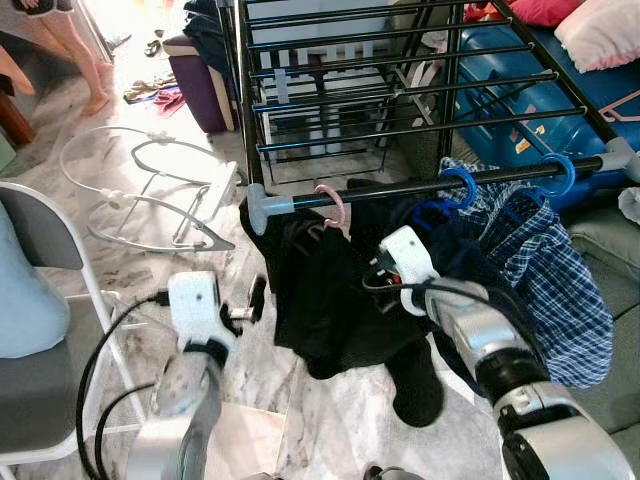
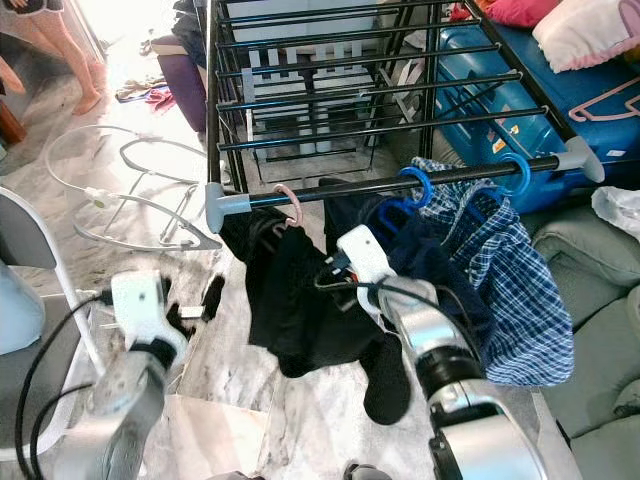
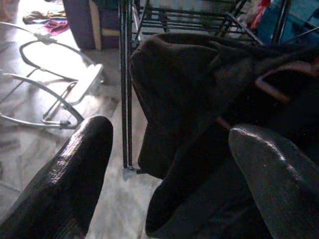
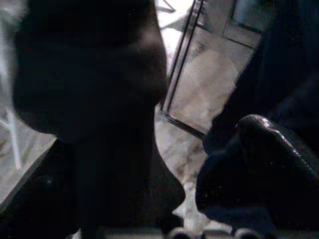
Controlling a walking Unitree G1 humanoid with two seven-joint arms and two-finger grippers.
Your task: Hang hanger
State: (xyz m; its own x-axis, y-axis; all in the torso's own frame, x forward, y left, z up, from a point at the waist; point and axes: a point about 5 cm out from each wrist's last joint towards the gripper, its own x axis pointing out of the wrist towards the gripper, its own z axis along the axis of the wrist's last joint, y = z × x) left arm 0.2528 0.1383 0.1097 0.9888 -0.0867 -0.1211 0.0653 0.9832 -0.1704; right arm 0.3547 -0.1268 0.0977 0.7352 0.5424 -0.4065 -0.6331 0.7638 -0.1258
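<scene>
The pink hanger goes down inside the black garment, so it will leave the rail together with the garment when the robot lifts the cloth.
A pink hanger hooks over the black front rail of the drying rack, and a black garment hangs from it. Two blue hangers further right on the same rail carry a dark navy garment and a blue plaid shirt. My right gripper is low against the black garment, open, with dark cloth between its fingers. My left gripper is open, left of the garment and just short of it; its fingers hold nothing.
A white folding chair stands close on my left. A white wire frame lies on the marble floor beyond it. A blue suitcase sits behind the rack, a grey sofa to the right. A person's legs are far left.
</scene>
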